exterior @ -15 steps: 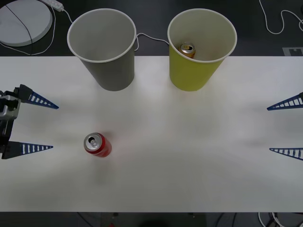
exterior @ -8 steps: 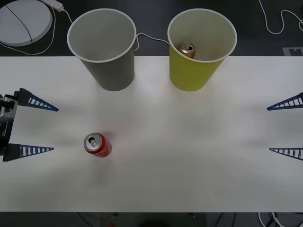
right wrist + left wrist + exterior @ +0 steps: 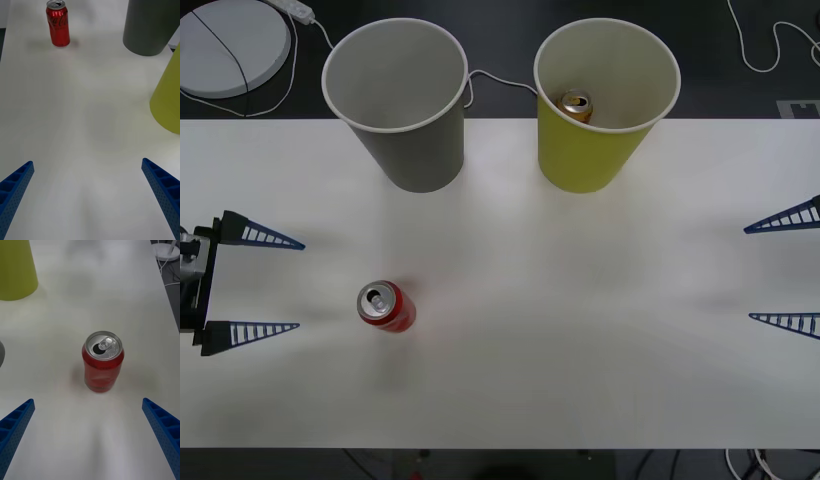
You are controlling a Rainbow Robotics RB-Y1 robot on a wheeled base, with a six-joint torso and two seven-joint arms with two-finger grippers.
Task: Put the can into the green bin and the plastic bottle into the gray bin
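My gripper will carry the red can tilted over the green bin, and I should expect the can to be empty then, because the can's opening is already open.
The red can stands upright on the white table, left of centre. My left gripper is open at the table's left edge, its fingers pointing at the can with a gap between them and it. In the left wrist view the can stands just ahead of the open left gripper. The gray bin stands at the back left and the green bin at the back right. My right gripper waits open at the right edge, far from the can. The plastic bottle is out of view.
A gold-orange can lies inside the green bin. A round white object and white cables lie on the dark surface behind the table. The gray bin and green bin stand ahead of the right gripper.
My left gripper has shifted a little toward the table's front edge and squared up with the can. The can, both bins and the right gripper have stayed put.
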